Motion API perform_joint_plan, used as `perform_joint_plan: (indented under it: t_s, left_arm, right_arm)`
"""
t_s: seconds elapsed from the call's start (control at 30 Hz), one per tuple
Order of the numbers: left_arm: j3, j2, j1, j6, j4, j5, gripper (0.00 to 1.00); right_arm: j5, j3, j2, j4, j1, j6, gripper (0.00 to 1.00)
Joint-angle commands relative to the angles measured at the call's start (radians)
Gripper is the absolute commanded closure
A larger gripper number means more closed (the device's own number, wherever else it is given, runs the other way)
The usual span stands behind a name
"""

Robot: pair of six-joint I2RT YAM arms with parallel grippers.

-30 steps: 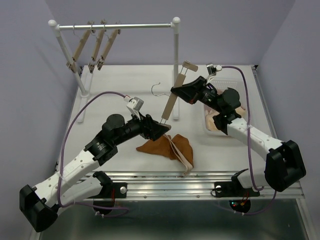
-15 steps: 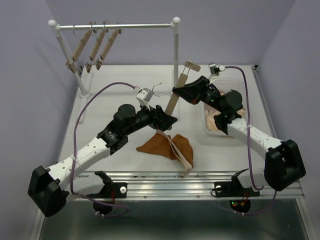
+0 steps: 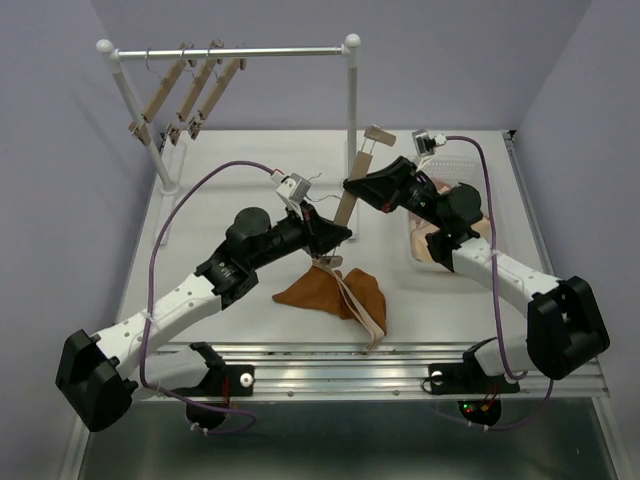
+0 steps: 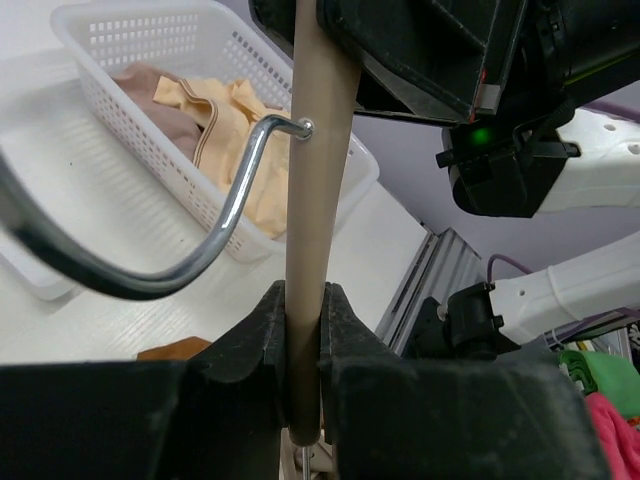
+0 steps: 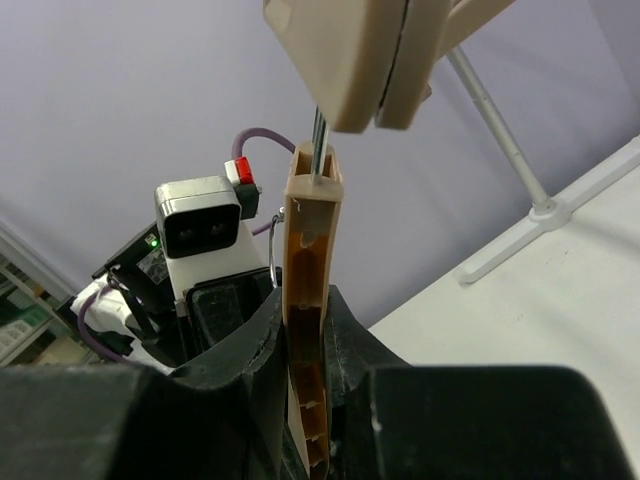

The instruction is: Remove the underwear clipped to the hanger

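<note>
The robot's right gripper is holding the hanger's upper half (image 3: 361, 162) a long way from the rack's bar (image 3: 268, 52), so the right gripper should open and the left gripper should take the hanger to the bar.
A beige wooden clip hanger (image 3: 361, 160) is held tilted above the table's middle by both grippers. My right gripper (image 3: 352, 186) is shut on its upper half (image 5: 310, 230), just below the top clip (image 5: 360, 60). My left gripper (image 3: 338, 235) is shut on the lower part of the bar (image 4: 318, 150), below the metal hook (image 4: 200, 240). The orange-brown underwear (image 3: 330, 292) with a lighter waistband (image 3: 368, 315) lies on the table. The hanger's lower clip (image 3: 328, 262) meets its top edge; whether it still grips the cloth I cannot tell.
A white basket (image 3: 455, 162) at the right holds a cream garment (image 4: 225, 120) and a pinkish one (image 4: 150, 95). At the back left a white rack (image 3: 250, 50) carries three bare clip hangers (image 3: 190, 90). Its right post (image 3: 352, 110) stands just behind the held hanger.
My left gripper, already open wide by the hanger's lower end, rose a little, then shut on the bar. The right gripper kept its hold and barely moved.
</note>
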Motion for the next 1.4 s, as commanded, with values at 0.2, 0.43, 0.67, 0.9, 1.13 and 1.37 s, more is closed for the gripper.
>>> perform_joint_plan:
  t_s: [0.2, 0.43, 0.67, 0.9, 1.13, 1.37]
  left_arm:
    - [0.026, -0.122, 0.012, -0.002, -0.208, -0.398, 1.00]
    - [0.078, -0.231, 0.012, -0.036, -0.552, -0.650, 1.00]
    - [0.200, -0.234, 0.012, -0.131, -0.903, -0.839, 1.00]
    - [0.206, -0.242, 0.013, -0.173, -0.925, -0.819, 1.00]
    - [0.200, -0.237, 0.013, -0.170, -0.913, -0.811, 1.00]
    - [0.206, -0.234, 0.013, -0.154, -0.897, -0.822, 1.00]
  right_arm:
    - [0.013, -0.005, -0.051, -0.205, -0.002, -0.216, 0.07]
    - [0.161, -0.027, -0.140, -0.732, 0.044, -0.602, 0.00]
    - [0.486, 0.044, -0.045, -1.165, 0.329, -0.914, 0.00]
    - [0.745, 0.064, 0.120, -1.273, 0.470, -0.882, 0.01]
    - [0.894, 0.081, 0.187, -1.299, 0.535, -0.847, 0.89]
    - [1.272, 0.182, 0.000, -1.261, 0.507, -0.753, 0.99]
